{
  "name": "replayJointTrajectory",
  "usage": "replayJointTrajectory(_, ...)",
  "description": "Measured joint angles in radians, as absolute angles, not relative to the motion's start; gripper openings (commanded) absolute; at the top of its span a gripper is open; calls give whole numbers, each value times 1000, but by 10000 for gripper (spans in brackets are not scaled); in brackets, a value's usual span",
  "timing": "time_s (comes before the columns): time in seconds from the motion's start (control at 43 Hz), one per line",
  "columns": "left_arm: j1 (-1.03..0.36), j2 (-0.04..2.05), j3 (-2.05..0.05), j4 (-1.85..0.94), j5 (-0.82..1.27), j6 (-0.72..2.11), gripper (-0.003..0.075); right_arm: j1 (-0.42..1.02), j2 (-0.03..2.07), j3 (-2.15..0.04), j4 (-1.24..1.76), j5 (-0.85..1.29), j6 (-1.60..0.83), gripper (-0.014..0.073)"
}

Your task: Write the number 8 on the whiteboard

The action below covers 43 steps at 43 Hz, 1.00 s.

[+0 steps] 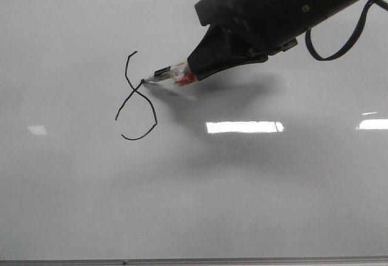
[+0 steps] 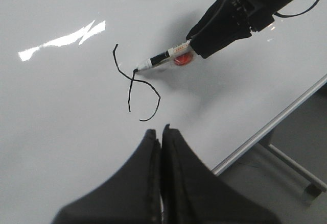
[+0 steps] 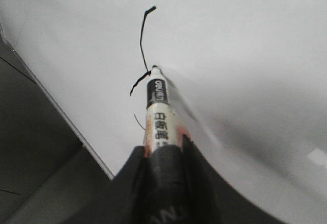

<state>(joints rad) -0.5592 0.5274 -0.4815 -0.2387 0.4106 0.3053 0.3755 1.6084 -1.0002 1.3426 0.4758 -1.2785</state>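
The top loop of the 8 is open above the marker tip point(image 1: 143, 81), so my right gripper needs to draw upward and curve back over the stroke's top end point(image 1: 136, 51).
The whiteboard point(image 1: 254, 205) fills the front view. On it is a thin black partial number 8 point(image 1: 137, 99): a stroke from the top crossing into an open bottom loop. It also shows in the left wrist view point(image 2: 134, 83) and the right wrist view point(image 3: 142, 40). My right gripper point(image 1: 197, 69) is shut on a white and red marker point(image 1: 168, 73), whose tip touches the figure at its crossing. The marker shows in the right wrist view point(image 3: 158, 117) held between the fingers. My left gripper point(image 2: 161, 134) is shut and empty above the board, below the figure.
Bright rectangular glare patches point(image 1: 244, 126) lie on the board. The board's thin frame edge point(image 1: 194, 260) runs along the front. In the left wrist view the frame edge point(image 2: 271, 127) and a stand leg point(image 2: 299, 170) show over dark floor.
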Motion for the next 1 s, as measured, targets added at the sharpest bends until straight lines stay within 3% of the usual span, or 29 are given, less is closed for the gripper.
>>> replayJointTrajectory(0.651, -559, 527, -482, -239, 411, 305, -20, 426, 1676, -1134, 1338, 495, -1273, -58)
replayJointTrajectory(0.86, -559, 527, -482, -239, 411, 305, -19, 487, 1574, -1134, 1147, 534, -1269, -58)
replayJointTrajectory(0.93, -559, 530, -487, -233, 430, 337, 17, 514, 1527, -1136, 1024, 581, -1269, -58)
replayJointTrajectory(1.0, -559, 556, -514, -231, 482, 403, 139, 547, 1494, -1136, 888, 643, -1269, -58)
